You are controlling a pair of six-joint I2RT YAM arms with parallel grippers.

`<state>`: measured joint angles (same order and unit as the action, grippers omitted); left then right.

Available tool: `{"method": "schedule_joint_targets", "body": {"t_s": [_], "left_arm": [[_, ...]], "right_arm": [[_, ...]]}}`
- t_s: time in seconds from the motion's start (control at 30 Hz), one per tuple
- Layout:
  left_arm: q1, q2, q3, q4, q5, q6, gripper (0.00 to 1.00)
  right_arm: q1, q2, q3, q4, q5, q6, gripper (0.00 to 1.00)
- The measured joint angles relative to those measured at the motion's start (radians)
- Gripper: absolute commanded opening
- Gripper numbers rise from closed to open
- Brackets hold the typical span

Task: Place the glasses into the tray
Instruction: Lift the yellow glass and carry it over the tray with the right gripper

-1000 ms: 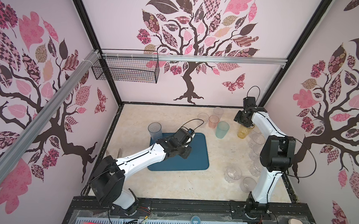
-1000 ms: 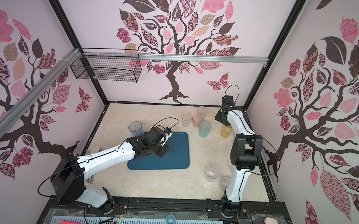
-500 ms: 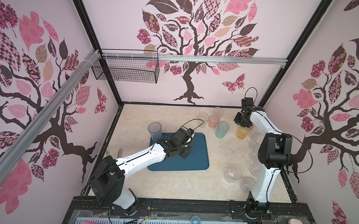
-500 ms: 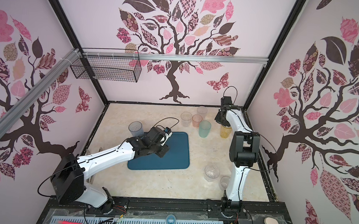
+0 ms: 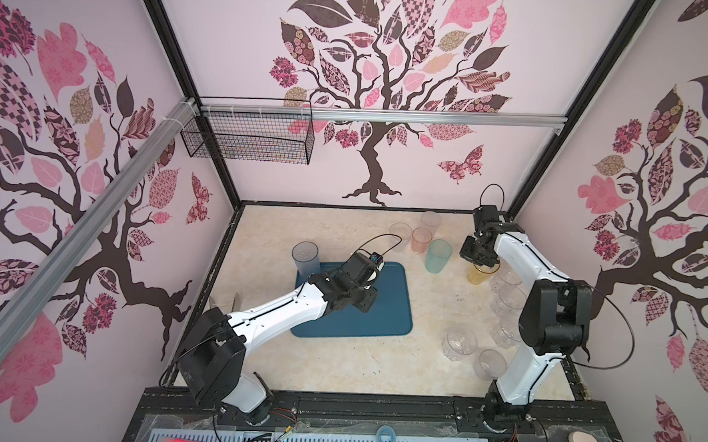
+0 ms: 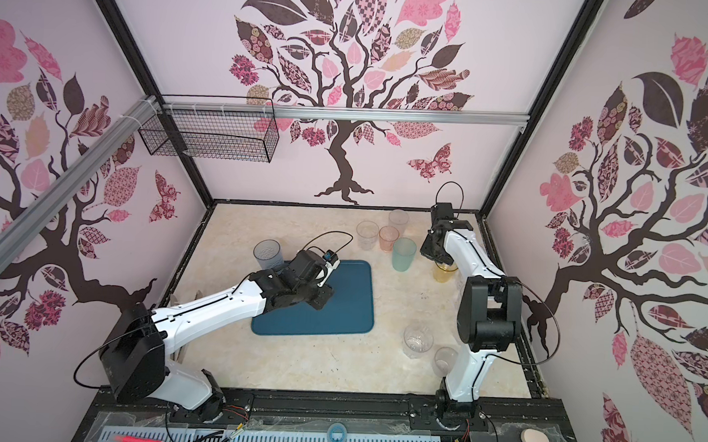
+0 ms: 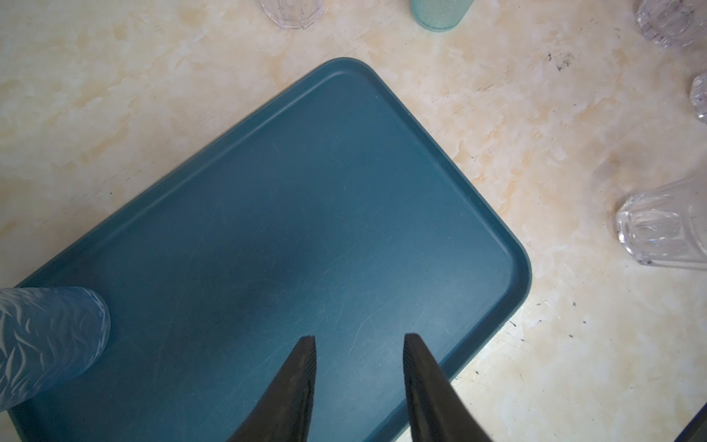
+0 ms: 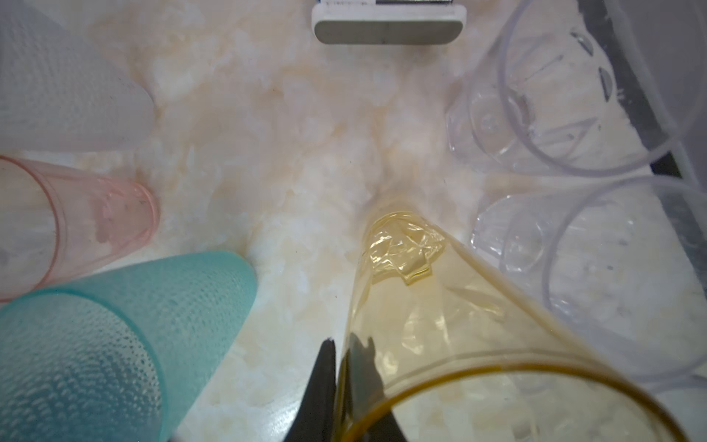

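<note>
My right gripper should keep carrying the yellow glass (image 5: 477, 276), which it holds upright, until the glass's base rests on the tray's middle (image 5: 357, 315), which lies open.
The dark teal tray (image 5: 385, 315) (image 6: 349, 309) (image 7: 306, 191) lies mid-table. One blue-grey glass (image 5: 306, 259) (image 6: 268, 256) (image 7: 46, 336) stands on its far left corner. My left gripper (image 7: 359, 340) hovers open and empty over the tray's bare floor. At the back right my right gripper (image 8: 344, 346) is shut on the rim of a yellow glass (image 5: 479, 275) (image 6: 444, 273) (image 8: 440, 306), one finger inside and one outside; the glass's base is off the table. A teal glass (image 5: 438, 257) (image 8: 114, 325) and a pink glass (image 5: 421, 240) (image 8: 95, 214) stand close beside it.
Two pale glasses (image 5: 399, 235) (image 5: 430, 222) stand behind the pink one. Several clear ribbed glasses (image 5: 510, 299) (image 5: 460, 344) (image 8: 535, 114) line the right edge, tight against the yellow glass and my right arm. A black wire basket (image 5: 248, 135) hangs on the back wall.
My right gripper has closed its jaws onto the yellow glass's rim after settling down over it. The left arm and the tray have not moved.
</note>
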<state>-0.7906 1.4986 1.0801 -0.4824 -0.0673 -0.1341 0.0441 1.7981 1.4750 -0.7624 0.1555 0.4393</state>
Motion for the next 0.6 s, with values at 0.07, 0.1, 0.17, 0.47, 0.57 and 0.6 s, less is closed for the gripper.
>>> {"method": "schedule_joint_targets", "body": {"t_s": [0.07,0.1,0.17,0.47,0.57,0.6], "left_arm": [[0.000,-0.008,0.000,0.002,0.002,0.000,0.42],[0.000,-0.016,0.000,0.002,0.003,0.001,0.42],[0.000,-0.040,0.000,0.007,0.010,0.004,0.42],[0.000,-0.223,-0.069,0.131,0.047,0.002,0.41],[0.000,-0.266,-0.111,0.152,0.044,0.003,0.41],[0.000,-0.275,-0.121,0.153,0.040,0.004,0.41]], "right_arm": [[0.006,-0.031,-0.028,-0.023,-0.003,-0.004,0.00],[0.012,-0.046,-0.038,-0.035,-0.004,-0.008,0.00],[0.034,-0.072,-0.051,-0.051,-0.008,-0.015,0.00],[0.167,-0.198,-0.136,-0.137,-0.028,-0.024,0.00],[0.217,-0.220,-0.139,-0.173,-0.015,-0.023,0.00],[0.235,-0.224,-0.139,-0.181,-0.012,-0.020,0.00]]}}
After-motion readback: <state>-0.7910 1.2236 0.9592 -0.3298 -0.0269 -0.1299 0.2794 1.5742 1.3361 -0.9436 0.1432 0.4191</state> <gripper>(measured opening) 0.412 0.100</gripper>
